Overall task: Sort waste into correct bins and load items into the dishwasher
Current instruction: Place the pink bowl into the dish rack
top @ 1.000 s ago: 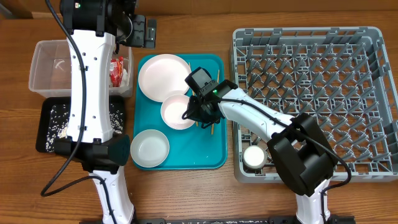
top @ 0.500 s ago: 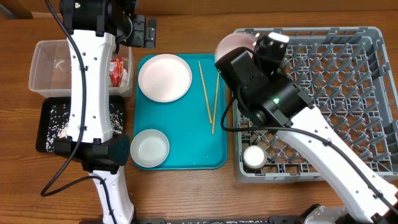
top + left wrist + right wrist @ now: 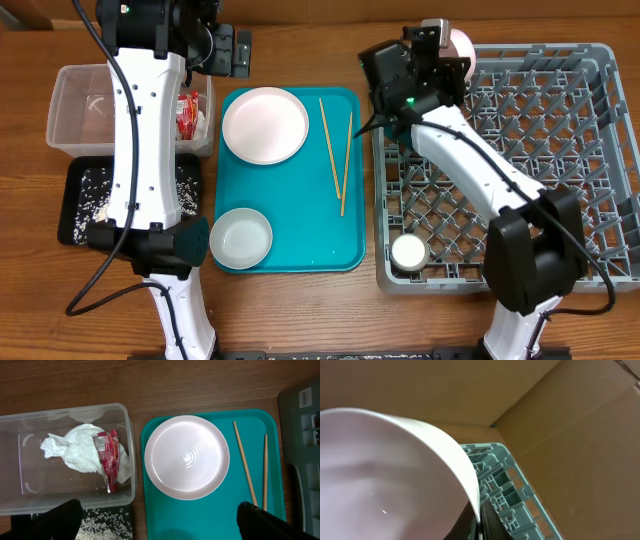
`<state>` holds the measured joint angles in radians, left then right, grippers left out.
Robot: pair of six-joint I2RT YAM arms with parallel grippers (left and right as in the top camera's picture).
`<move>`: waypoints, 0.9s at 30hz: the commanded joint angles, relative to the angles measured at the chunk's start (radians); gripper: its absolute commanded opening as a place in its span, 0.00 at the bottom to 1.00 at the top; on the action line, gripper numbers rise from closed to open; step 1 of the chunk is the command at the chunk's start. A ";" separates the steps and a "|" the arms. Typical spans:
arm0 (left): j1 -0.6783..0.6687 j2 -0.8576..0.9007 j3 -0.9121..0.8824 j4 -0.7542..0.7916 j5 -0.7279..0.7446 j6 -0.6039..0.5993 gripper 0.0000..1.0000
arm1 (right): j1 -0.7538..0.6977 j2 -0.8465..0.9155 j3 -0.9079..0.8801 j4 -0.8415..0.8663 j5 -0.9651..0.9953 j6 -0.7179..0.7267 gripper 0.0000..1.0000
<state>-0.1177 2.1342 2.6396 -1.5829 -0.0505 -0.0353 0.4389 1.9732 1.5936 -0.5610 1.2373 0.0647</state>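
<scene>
The pinkish bowl tilts on edge above the grey dish rack's empty back corner, so my right gripper should keep bringing it down until the rack holds it.
My right gripper is shut on the rim of a pale pinkish bowl and holds it tilted over the back left corner of the grey dish rack. The bowl fills the right wrist view, with the rack below it. My left gripper is open and empty, high above the tub and tray. The clear tub holds the white napkin and red wrapper. Rice lies in the black tray. The plate, another bowl and two chopsticks lie on the teal tray. A white cup stands in the rack.
The left arm's white column stands over the tub and black tray. Cardboard walls rise behind the rack. The wooden table surrounds everything.
My right gripper picked the bowl up off the teal tray and carried it up and right to the rack's back left corner. The chopsticks are now uncovered. The left arm has not moved.
</scene>
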 commanded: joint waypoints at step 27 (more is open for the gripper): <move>-0.001 -0.010 0.019 0.001 -0.011 -0.013 1.00 | 0.180 0.114 0.003 -0.104 -0.062 -0.058 0.67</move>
<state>-0.1177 2.1342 2.6396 -1.5829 -0.0505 -0.0353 0.5968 2.0781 1.5944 -0.6697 1.1763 -0.0246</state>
